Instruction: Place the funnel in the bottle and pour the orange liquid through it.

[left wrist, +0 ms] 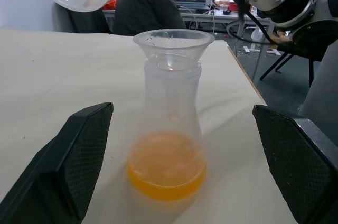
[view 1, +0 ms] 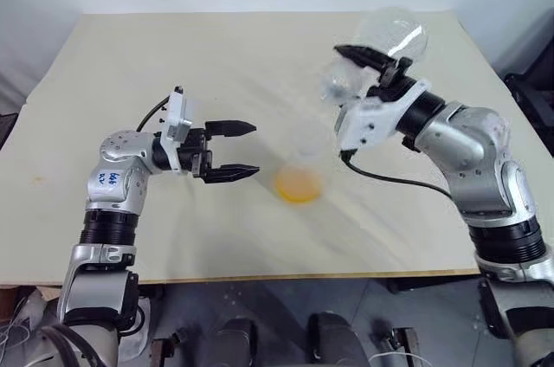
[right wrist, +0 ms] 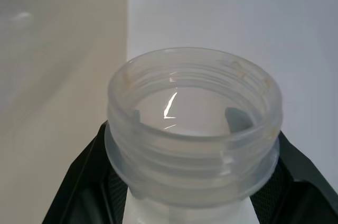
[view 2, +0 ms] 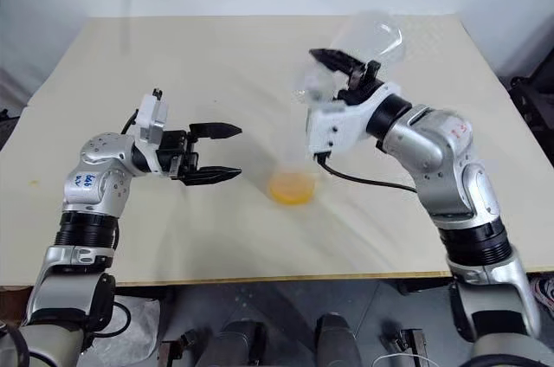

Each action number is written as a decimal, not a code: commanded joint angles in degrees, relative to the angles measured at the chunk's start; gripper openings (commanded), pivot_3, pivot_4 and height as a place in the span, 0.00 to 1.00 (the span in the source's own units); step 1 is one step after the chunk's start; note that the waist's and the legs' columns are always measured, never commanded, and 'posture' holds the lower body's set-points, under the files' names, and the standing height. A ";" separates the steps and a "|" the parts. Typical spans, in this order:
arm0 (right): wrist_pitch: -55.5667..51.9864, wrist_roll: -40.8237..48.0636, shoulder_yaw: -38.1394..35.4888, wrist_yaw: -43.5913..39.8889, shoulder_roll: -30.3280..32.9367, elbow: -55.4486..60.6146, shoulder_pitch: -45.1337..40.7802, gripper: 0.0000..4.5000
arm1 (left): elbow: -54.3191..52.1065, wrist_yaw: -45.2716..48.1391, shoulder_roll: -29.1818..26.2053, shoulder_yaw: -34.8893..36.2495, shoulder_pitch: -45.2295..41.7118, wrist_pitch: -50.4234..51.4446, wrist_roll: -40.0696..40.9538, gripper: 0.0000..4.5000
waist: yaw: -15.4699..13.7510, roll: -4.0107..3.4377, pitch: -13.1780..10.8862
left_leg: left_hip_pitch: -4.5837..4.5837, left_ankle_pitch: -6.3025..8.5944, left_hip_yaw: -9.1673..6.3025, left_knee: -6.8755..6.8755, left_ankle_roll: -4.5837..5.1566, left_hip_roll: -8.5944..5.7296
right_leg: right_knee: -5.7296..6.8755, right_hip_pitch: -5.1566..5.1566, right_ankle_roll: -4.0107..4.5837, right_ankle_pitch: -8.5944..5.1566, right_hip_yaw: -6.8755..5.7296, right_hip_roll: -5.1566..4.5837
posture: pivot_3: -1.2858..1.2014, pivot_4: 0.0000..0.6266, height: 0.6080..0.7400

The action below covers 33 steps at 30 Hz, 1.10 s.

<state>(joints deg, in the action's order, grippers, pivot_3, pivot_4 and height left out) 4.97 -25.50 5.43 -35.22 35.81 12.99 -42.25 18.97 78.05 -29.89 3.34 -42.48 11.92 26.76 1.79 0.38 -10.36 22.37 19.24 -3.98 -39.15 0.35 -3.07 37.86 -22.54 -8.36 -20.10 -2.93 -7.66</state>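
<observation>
The orange liquid [view 1: 297, 186] is in the bottle and the flask is empty, so the robot's right gripper should keep turning the flask upright until it stands beside the bottle.
The bottle [view 1: 299, 168] stands upright mid-table with the clear funnel [left wrist: 173, 42] seated in its neck. A layer of orange liquid [view 1: 298, 183] lies in its base. My left gripper [view 1: 251, 149] is open and level, just left of the bottle and apart from it; its fingers [left wrist: 79, 160] flank the bottle in the left wrist view. My right gripper [view 1: 378, 66] is raised above and to the right of the bottle, shut on the neck of a larger clear flask [view 1: 394, 34]. This flask is tipped over and looks empty; its threaded mouth [right wrist: 193, 123] shows in the right wrist view.
The cream table [view 1: 130, 64] has open surface to the left and far side. A black cable [view 1: 389, 178] hangs from the right wrist over the table. A person in dark clothing [left wrist: 142, 12] and a desk stand beyond the table's right edge.
</observation>
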 commanded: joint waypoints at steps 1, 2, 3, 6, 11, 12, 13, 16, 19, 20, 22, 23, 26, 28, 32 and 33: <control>-17.76 10.25 -6.87 -3.04 -4.20 5.25 -0.05 0.55 | 0.49 -0.44 0.33 0.45 -1.55 -1.90 -0.17 1.00 | -0.01 0.00 0.00 | 0.00 0.00 0.00 0.00 0.00 -0.01 | 0.00 0.00 0.00 0.00 0.00 -0.01 | 0.52 0.24 1.00; -23.36 13.06 -8.57 -3.69 -5.46 5.88 0.21 0.55 | 0.95 -0.71 0.50 0.44 -1.82 -2.40 -0.43 1.00 | -0.02 0.00 0.00 | 0.00 0.00 -0.01 0.00 0.00 0.00 | 0.00 0.00 0.00 0.00 0.00 0.00 | 0.52 0.24 1.00; -27.13 15.34 -10.15 -3.95 -6.20 6.42 0.54 0.55 | 1.25 -0.89 0.66 0.42 -2.00 -2.67 -0.55 1.00 | -0.10 0.00 0.00 | 0.00 0.00 -0.03 -0.02 0.00 0.01 | 0.02 0.02 0.00 0.00 -0.01 0.00 | 0.52 0.24 1.00; -37.05 22.16 -17.15 -1.62 -8.82 5.68 0.84 0.55 | 0.74 -1.24 0.99 0.29 -1.87 -2.27 -0.11 1.00 | -0.23 0.00 0.00 | 0.00 0.00 -0.11 -0.04 0.00 -0.05 | 0.05 0.04 0.01 0.01 0.00 -0.03 | 0.52 0.24 1.00; -46.95 31.02 -27.57 3.32 -10.82 -1.02 0.35 0.55 | -0.18 -1.77 1.10 0.26 -1.28 -1.68 0.25 1.00 | -0.13 -0.01 0.01 | -0.01 0.00 -0.13 -0.01 0.01 -0.11 | 0.08 0.03 0.01 0.01 0.02 -0.07 | 0.52 0.24 1.00; -47.04 32.29 -28.70 3.76 -10.73 -2.01 0.92 0.55 | -0.51 -1.89 1.09 0.28 -1.12 -1.51 0.33 1.00 | -0.11 -0.01 0.01 | -0.01 0.00 -0.13 -0.01 0.00 -0.10 | 0.08 0.03 0.01 0.01 0.02 -0.06 | 0.52 0.24 1.00; -47.18 33.73 -30.27 4.26 -10.90 -3.39 1.41 0.55 | -0.75 -1.96 1.03 0.31 -0.97 -1.38 0.39 1.00 | -0.08 -0.02 0.01 | -0.01 0.00 -0.11 -0.01 0.01 -0.10 | 0.09 0.03 0.01 0.00 0.03 -0.06 | 0.52 0.24 1.00; -45.92 36.64 -33.12 6.11 -10.88 -7.05 2.41 0.55 | -1.08 -2.18 0.86 0.44 -0.82 -1.07 0.47 1.00 | -0.02 -0.02 0.01 | -0.02 0.00 -0.08 0.01 0.00 -0.10 | 0.10 0.01 0.01 0.01 0.06 -0.07 | 0.52 0.24 1.00; -44.39 38.96 -34.57 7.50 -10.79 -11.06 3.70 0.55 | -1.57 -2.45 0.67 0.46 -0.67 -0.72 0.49 1.00 | 0.02 -0.03 0.02 | -0.03 0.00 -0.05 0.02 0.01 -0.10 | 0.11 0.00 0.01 0.00 0.07 -0.07 | 0.52 0.24 1.00; -43.92 39.19 -34.21 7.77 -10.54 -11.82 4.08 0.55 | -1.58 -2.46 0.61 0.46 -0.69 -0.68 0.46 1.00 | 0.03 -0.04 0.02 | -0.03 0.00 -0.05 0.03 0.01 -0.09 | 0.11 0.00 0.01 0.00 0.07 -0.06 | 0.52 0.24 1.00; -42.72 39.54 -33.26 8.05 -10.26 -12.62 5.02 0.55 | -1.83 -2.57 0.47 0.50 -0.64 -0.50 0.44 1.00 | 0.09 -0.06 0.04 | -0.05 0.00 -0.03 0.03 0.00 -0.08 | 0.12 0.00 0.01 0.01 0.07 -0.06 | 0.52 0.24 1.00; -42.33 39.86 -32.91 8.24 -10.15 -12.79 5.24 0.55 | -1.83 -2.58 0.42 0.53 -0.66 -0.47 0.44 1.00 | 0.14 -0.08 0.04 | -0.05 0.00 -0.01 0.03 0.01 -0.08 | 0.11 0.00 0.01 0.00 0.09 -0.06 | 0.52 0.24 1.00; -41.91 40.59 -31.57 8.08 -9.48 -11.98 6.08 0.71 | -2.33 -2.54 0.07 0.68 -0.44 -0.08 0.58 1.00 | 0.12 -0.09 0.05 | -0.06 0.00 -0.01 0.02 0.01 -0.07 | 0.12 0.01 0.01 0.00 0.09 -0.06 | 0.52 0.24 1.00; -42.10 41.32 -31.32 8.35 -9.08 -11.50 6.34 0.85 | -2.62 -2.54 -0.11 0.74 -0.25 0.10 0.66 1.00 | 0.11 -0.09 0.06 | -0.06 0.00 0.00 0.02 0.00 -0.06 | 0.12 0.01 0.01 0.00 0.10 -0.05 | 0.52 0.24 1.00; -43.34 42.00 -30.57 9.28 -7.49 -10.23 6.72 1.00 | -3.02 -3.07 -0.51 0.96 0.23 0.73 0.68 1.00 | 0.04 -0.10 0.06 | -0.06 0.00 0.00 0.02 0.01 -0.07 | 0.11 0.01 0.01 0.01 0.11 -0.07 | 0.52 0.24 1.00; -43.82 42.03 -30.27 9.43 -6.84 -9.49 6.95 1.00 | -3.00 -3.77 -0.54 1.13 0.36 1.00 0.56 1.00 | 0.02 -0.10 0.06 | -0.06 0.00 0.00 0.02 0.01 -0.07 | 0.11 0.01 0.01 0.01 0.11 -0.07 | 0.52 0.24 1.00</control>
<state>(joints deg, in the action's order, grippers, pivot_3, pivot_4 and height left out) -38.54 15.39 -24.67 -26.51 27.21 0.20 -35.07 18.19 75.06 -29.53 3.32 -42.09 12.60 26.67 1.81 0.28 -10.30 22.31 19.24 -3.99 -39.14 0.36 -3.14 37.97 -22.53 -8.35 -20.09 -2.82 -7.72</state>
